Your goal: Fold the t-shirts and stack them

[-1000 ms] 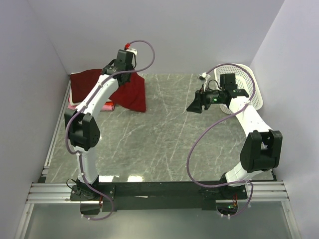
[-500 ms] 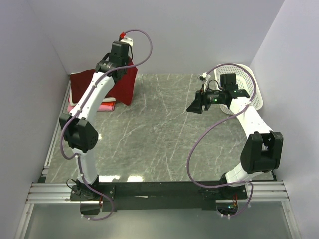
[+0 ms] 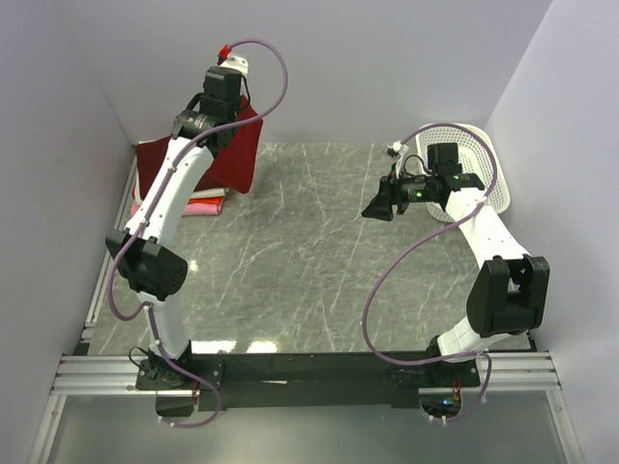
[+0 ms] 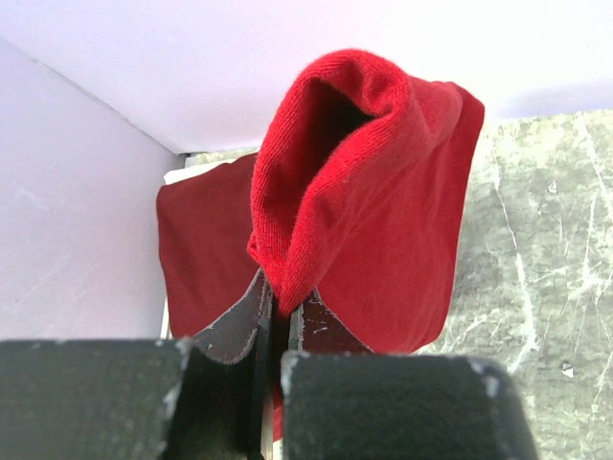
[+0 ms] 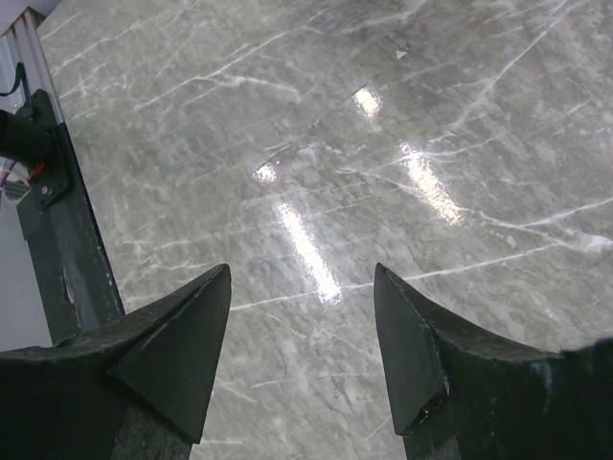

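Note:
The red t-shirt's folded lower end is over the stack's edge, so my left gripper should keep going across the dark maroon top and let go once the t-shirt's held end is over the stack too.
A bright red t-shirt hangs from my left gripper, raised at the table's back left corner. In the left wrist view the left gripper is shut on a bunched fold of the red t-shirt, which droops down past the fingers. Under and behind it lies a stack of folded t-shirts: dark maroon on top, with pink and white edges showing. My right gripper hovers open over the right half of the table. Only bare marble shows between the right gripper's fingers.
A white perforated basket stands tilted at the back right behind the right arm. Grey walls close in the back and both sides. The marble table spreads between the arms. A black frame rail shows at the left of the right wrist view.
My left arm has moved mostly straight up, lifting the red t-shirt higher at the table's back left corner. The right arm has not moved.

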`<action>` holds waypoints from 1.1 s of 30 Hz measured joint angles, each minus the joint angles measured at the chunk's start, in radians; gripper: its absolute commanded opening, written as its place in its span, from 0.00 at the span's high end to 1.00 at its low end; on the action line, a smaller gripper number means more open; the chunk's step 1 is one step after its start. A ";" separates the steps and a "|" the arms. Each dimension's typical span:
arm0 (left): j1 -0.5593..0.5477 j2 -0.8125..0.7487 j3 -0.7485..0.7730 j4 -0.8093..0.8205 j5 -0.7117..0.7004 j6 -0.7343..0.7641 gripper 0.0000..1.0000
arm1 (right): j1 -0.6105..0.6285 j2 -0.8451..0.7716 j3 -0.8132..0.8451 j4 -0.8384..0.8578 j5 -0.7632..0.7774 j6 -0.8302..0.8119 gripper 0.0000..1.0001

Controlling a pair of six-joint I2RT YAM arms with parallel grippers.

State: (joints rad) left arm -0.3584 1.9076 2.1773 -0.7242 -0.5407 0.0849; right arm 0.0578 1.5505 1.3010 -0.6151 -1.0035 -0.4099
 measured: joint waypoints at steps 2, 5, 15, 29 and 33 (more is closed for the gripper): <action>0.005 -0.011 0.000 0.000 -0.006 0.000 1.00 | 0.000 0.000 0.000 0.000 -0.002 0.000 0.32; 0.016 -0.021 0.000 0.001 -0.007 0.000 1.00 | 0.000 0.000 0.000 0.000 -0.004 0.000 0.32; 0.093 -0.026 0.000 0.010 -0.006 0.000 1.00 | 0.000 0.000 0.000 0.000 -0.005 0.000 0.32; 0.288 0.097 0.011 0.098 0.068 -0.027 1.00 | -0.009 0.000 0.000 -0.008 -0.011 -0.003 0.32; 0.383 0.204 0.018 0.145 0.108 -0.058 0.57 | -0.020 0.002 0.000 -0.019 -0.013 -0.010 0.32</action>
State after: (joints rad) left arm 0.0250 2.1120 2.1952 -0.5797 -0.4324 0.0265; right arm 0.0376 1.5524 1.3010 -0.6342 -1.0161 -0.4202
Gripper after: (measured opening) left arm 0.188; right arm 0.677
